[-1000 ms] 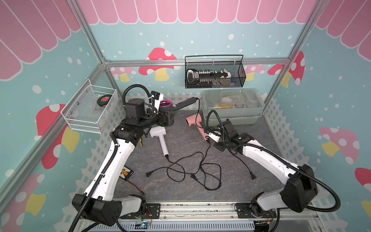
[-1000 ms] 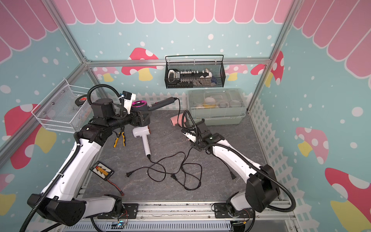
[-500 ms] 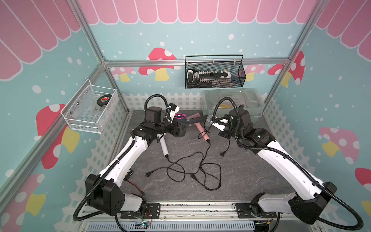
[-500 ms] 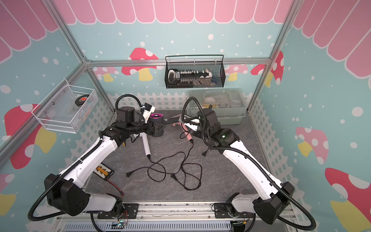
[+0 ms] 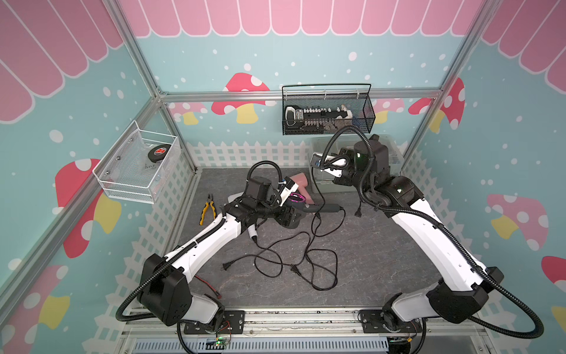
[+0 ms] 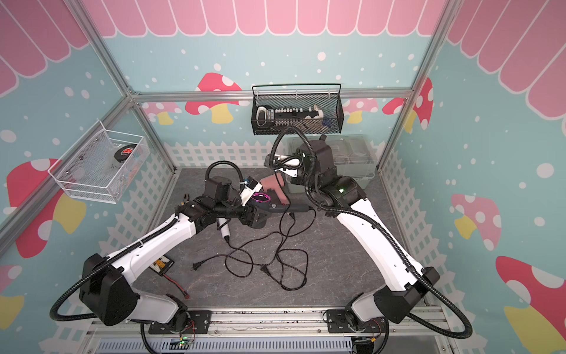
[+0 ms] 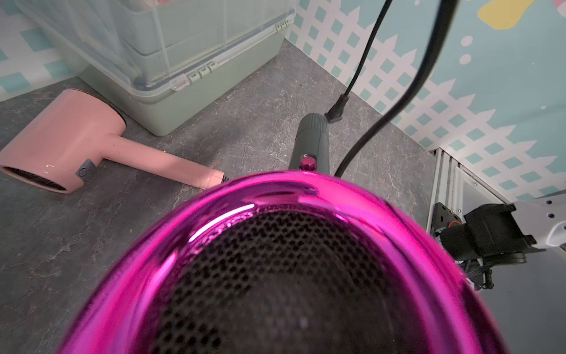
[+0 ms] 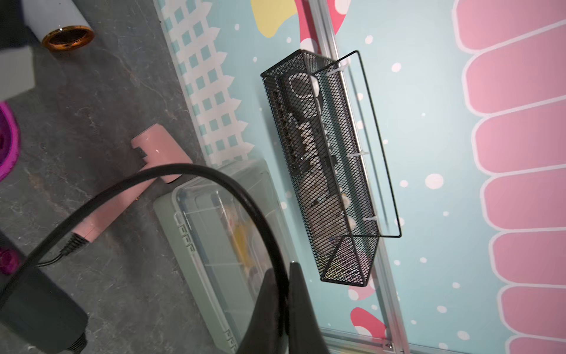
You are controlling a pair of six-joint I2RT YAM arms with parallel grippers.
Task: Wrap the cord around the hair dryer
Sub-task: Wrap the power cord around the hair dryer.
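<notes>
The hair dryer's handle lies low, and the cord crosses over it. Next, my right gripper comes back around the handle's end while my left gripper tips the handle up.
My left gripper (image 5: 289, 214) is shut on the dark hair dryer, whose magenta ring (image 5: 295, 199) faces up. Ring and mesh (image 7: 275, 260) fill the left wrist view and hide the fingers. The dryer's grey handle (image 5: 326, 208) points right, just above the table. The black cord (image 5: 317, 190) climbs from the handle's end to my right gripper (image 8: 286, 275), which is shut on it. That gripper (image 5: 318, 170) hangs raised in front of the storage box. The cord arcs away from the fingers (image 8: 183, 171). More cord lies in loose loops (image 5: 306, 260) on the table.
A pink hair dryer (image 5: 301, 184) lies behind the held one, against a green lidded box (image 5: 395, 153). A white dryer's handle (image 5: 252, 234) pokes out under my left arm. Pliers (image 5: 208, 208) lie at the left, a black mesh basket (image 5: 327, 119) hangs on the back wall, a wire tray (image 5: 137, 165) on the left wall.
My left gripper has carried the dryer from the back left down toward the table's centre. My right gripper has risen from low at mid-table toward the box, pulling the cord up.
</notes>
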